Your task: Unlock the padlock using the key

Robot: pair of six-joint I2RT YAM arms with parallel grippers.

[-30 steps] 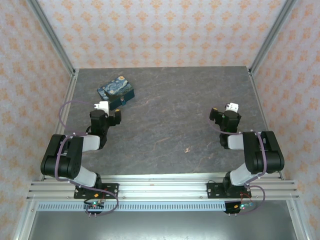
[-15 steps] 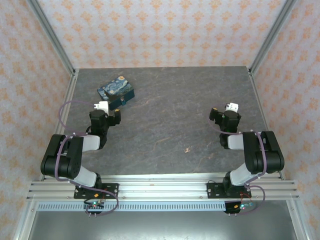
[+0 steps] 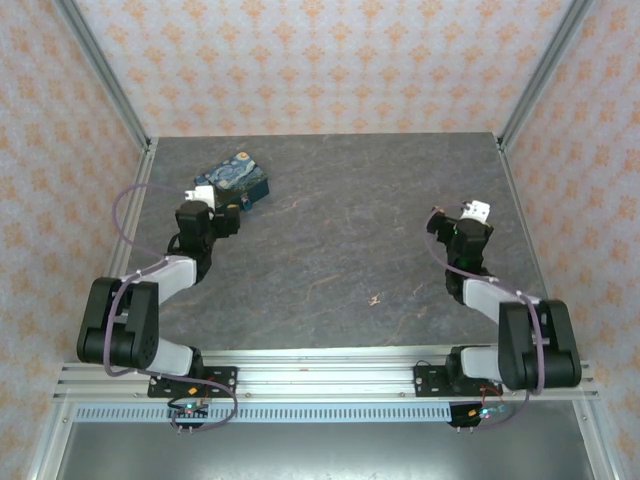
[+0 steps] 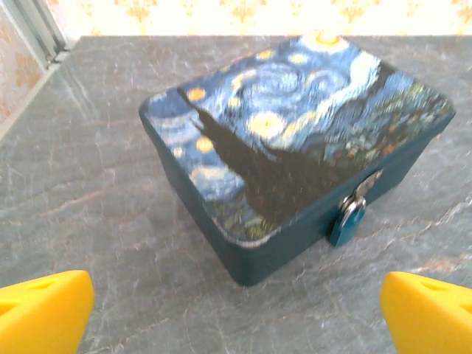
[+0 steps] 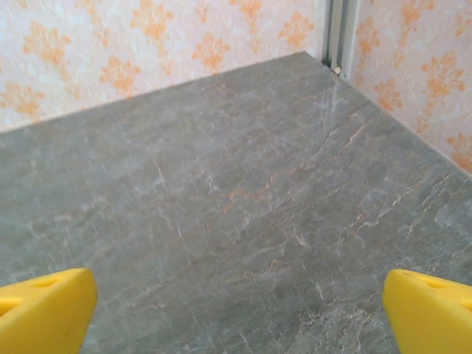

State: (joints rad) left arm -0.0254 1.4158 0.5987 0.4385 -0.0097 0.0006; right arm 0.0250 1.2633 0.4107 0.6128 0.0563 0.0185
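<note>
Next, my left gripper reaches behind the box [image 3: 214, 157] and pulls it to the middle, because the box [image 3: 238, 178] sits crooked near the back wall, far from my right gripper.
The padlock [image 4: 346, 221], tiny and bluish with a silver shackle, hangs on the front clasp of the blue night-sky painted box [image 4: 295, 140]. My left gripper [image 4: 236, 313] is open just short of the box's near corner, yellow fingertips [image 4: 44, 310] wide apart with nothing between them. From above, the left gripper [image 3: 222, 207] sits right by the box [image 3: 235, 173] at the table's back left. A tiny pale thing that may be the key [image 3: 375, 299] lies on the table near the middle front. My right gripper [image 5: 236, 310] is open over bare table, seen from above [image 3: 458, 222] at the right.
The grey marbled tabletop [image 3: 340, 230] is walled by patterned panels with metal corner posts [image 5: 335, 33]. The box stands near the left wall's rail [image 4: 33, 29]. Aluminium rails [image 3: 320, 380] run along the near edge.
Both arms have stretched forward. The left gripper moved up to the painted box; the right gripper shifted slightly right and away from the bases. Both stayed open.
</note>
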